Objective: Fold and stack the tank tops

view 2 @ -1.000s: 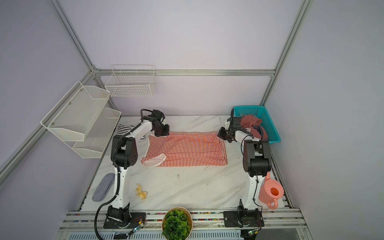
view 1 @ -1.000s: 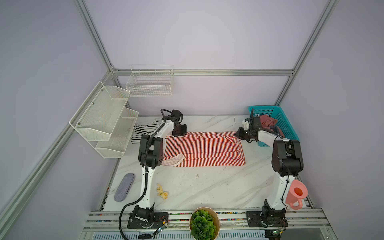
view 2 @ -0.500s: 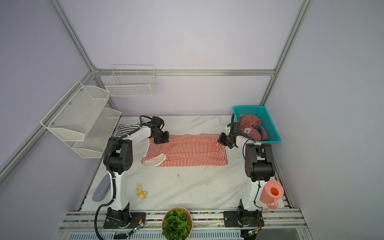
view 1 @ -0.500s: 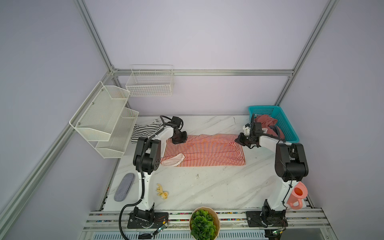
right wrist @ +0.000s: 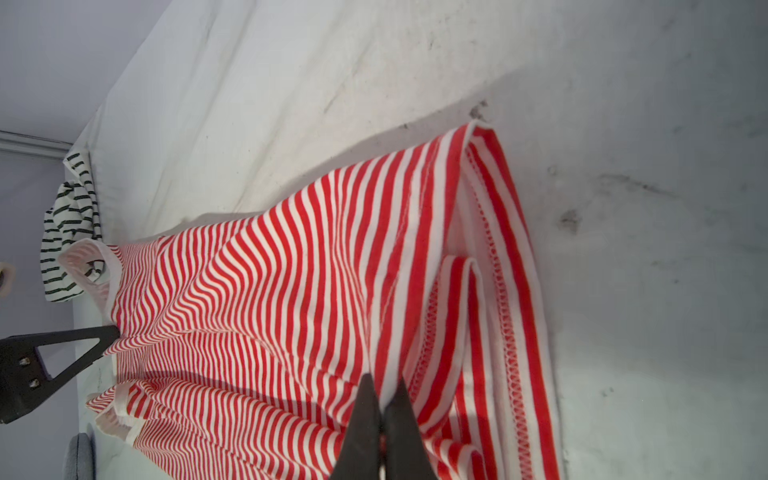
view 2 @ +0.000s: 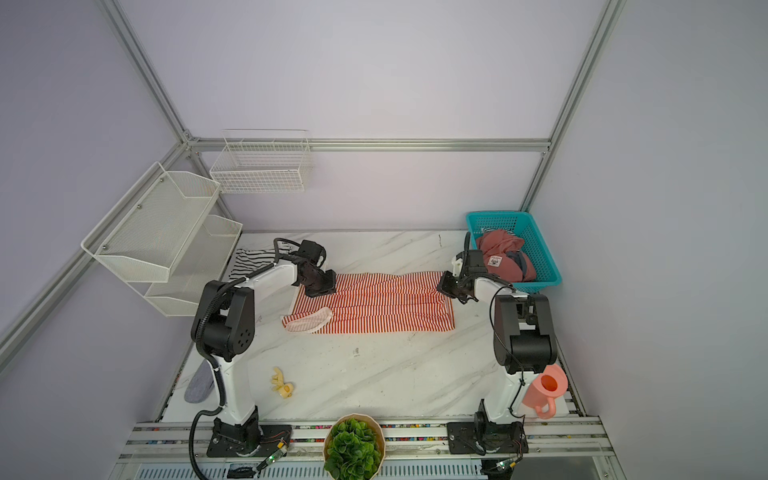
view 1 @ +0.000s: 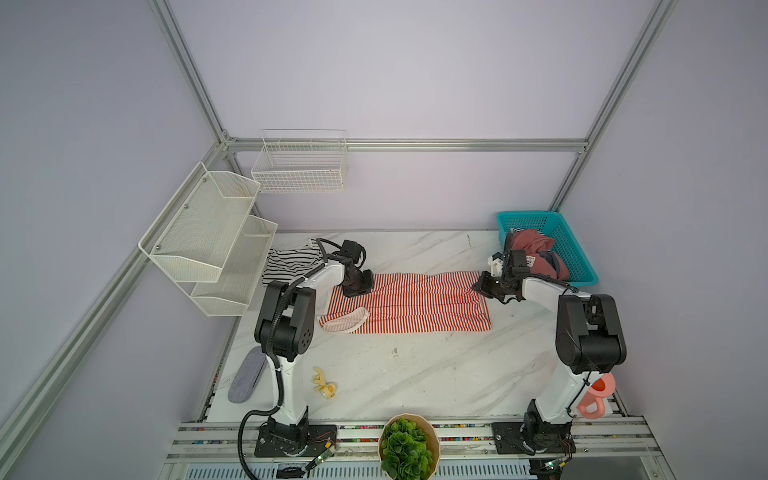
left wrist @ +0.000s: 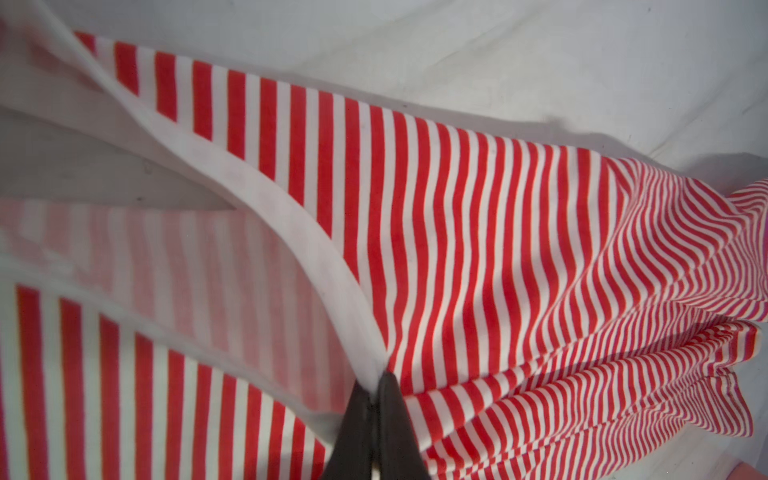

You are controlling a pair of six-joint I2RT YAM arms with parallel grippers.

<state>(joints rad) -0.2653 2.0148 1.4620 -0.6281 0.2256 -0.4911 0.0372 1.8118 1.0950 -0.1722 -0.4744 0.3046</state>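
Observation:
My right gripper needs to grab the red-and-white tank top (view 1: 417,304) by its far edge (view 1: 464,274) near the hem and turn the hem toward me before folding, because the tank top is lying crosswise.
The red-and-white tank top (view 1: 415,305) (view 2: 374,305) lies spread across the middle of the table. My left gripper (view 1: 358,286) (left wrist: 376,376) is shut on the white trim at its far left corner. My right gripper (view 1: 482,286) (right wrist: 384,386) is shut on the hem at its far right corner. A loose white-trimmed strap (view 1: 345,322) curls at the near left corner. The black-and-white tank top (view 1: 291,266) (right wrist: 70,224) lies crumpled at the back left, apart from both grippers.
A teal basket (view 1: 582,253) holding a dusty-red garment (view 1: 534,249) with a white printed patch and a dark part stands at the back right. White mesh shelves (view 1: 216,241) overhang the left edge. A grey pad (view 1: 247,380), a yellow peel (view 1: 324,384), a potted plant (view 1: 409,451) and a pink watering can (view 1: 596,395) sit near the front.
Both grippers have come toward the front of the table, drawing the far edge of the red-and-white top with them. Both stayed shut.

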